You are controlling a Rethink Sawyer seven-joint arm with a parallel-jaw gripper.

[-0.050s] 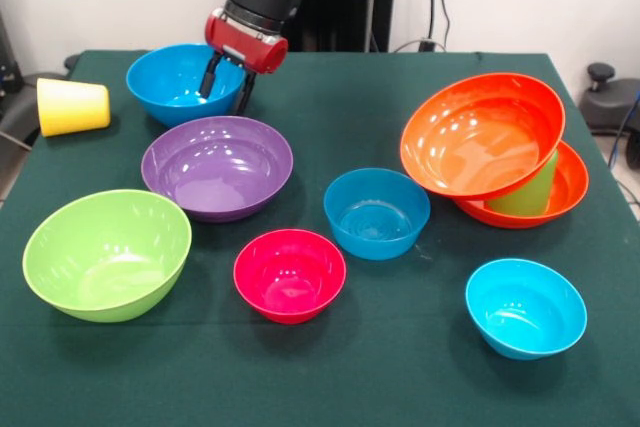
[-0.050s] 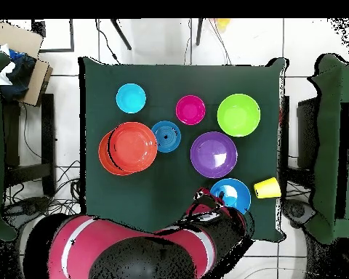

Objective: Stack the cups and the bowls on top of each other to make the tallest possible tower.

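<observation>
My gripper will lower the large blue bowl in, and the upper orange bowl should rock level and then tip back, because the orange bowl is leaning on the light green cup.
My gripper hangs open over the right rim of a blue bowl at the back left; one finger is inside the bowl and the other outside. Left of it a yellow cup lies on its side. A purple bowl, a lime green bowl, a pink-red bowl, a second blue bowl and a cyan bowl stand apart, all upright. On the right, the tower is an orange bowl leaning on a light green cup that rests in a lower orange bowl.
All pieces rest on a dark green tablecloth. From overhead, the yellow cup lies close to the table's right edge beside the blue bowl, and the arm covers the near edge. Cables and chairs surround the table.
</observation>
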